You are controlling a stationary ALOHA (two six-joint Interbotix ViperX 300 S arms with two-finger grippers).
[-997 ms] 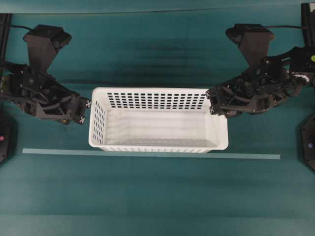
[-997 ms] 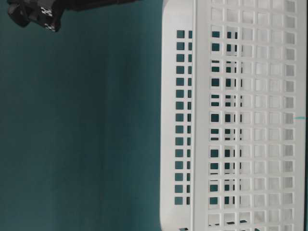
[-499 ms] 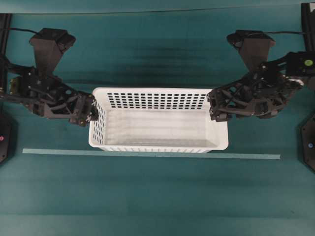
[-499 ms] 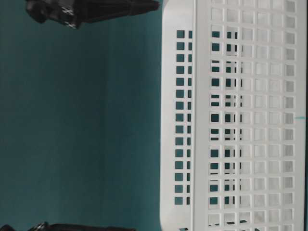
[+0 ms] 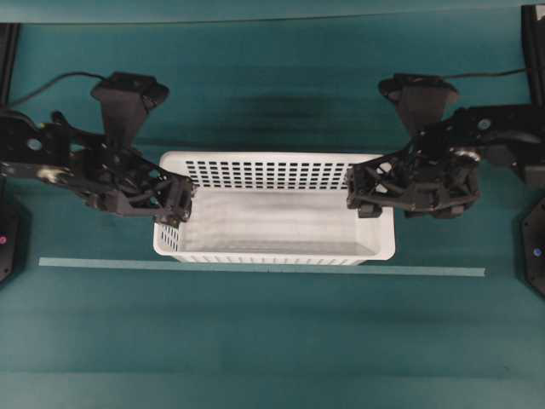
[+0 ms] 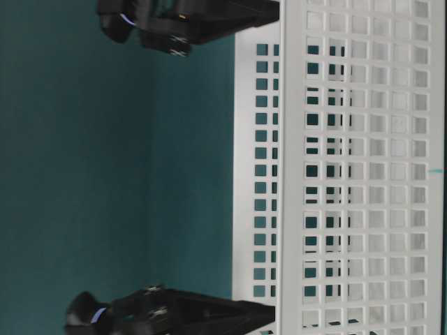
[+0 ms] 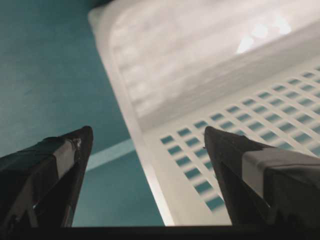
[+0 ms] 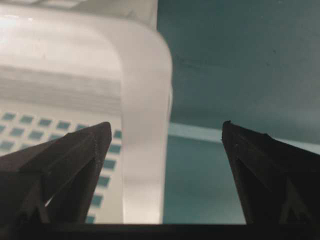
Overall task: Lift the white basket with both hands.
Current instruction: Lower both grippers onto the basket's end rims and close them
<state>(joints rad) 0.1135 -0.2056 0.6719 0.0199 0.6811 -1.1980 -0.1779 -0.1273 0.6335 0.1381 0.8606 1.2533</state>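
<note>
The white basket's near side (image 5: 271, 257) will dip when I lift, because my grippers straddle the basket's end rims closer to the basket's far side.
The white basket (image 5: 272, 209) stands on the green table, slotted walls and solid floor, empty. It also shows in the table-level view (image 6: 349, 167). My left gripper (image 5: 180, 203) is open and straddles the basket's left end rim (image 7: 145, 150), one finger outside (image 7: 65, 155), one inside (image 7: 245, 160). My right gripper (image 5: 358, 194) is open and straddles the right end rim (image 8: 145, 150), one finger inside (image 8: 75, 155), one outside (image 8: 260, 160). Neither finger pair touches the rim.
A pale tape line (image 5: 255, 268) runs across the table just in front of the basket. Black arm bases stand at the far left (image 5: 4, 239) and far right (image 5: 535, 251) edges.
My left gripper has moved inward from beside the basket's left end to over its end rim, and both grippers have come lower in the table-level view. The basket has not moved.
</note>
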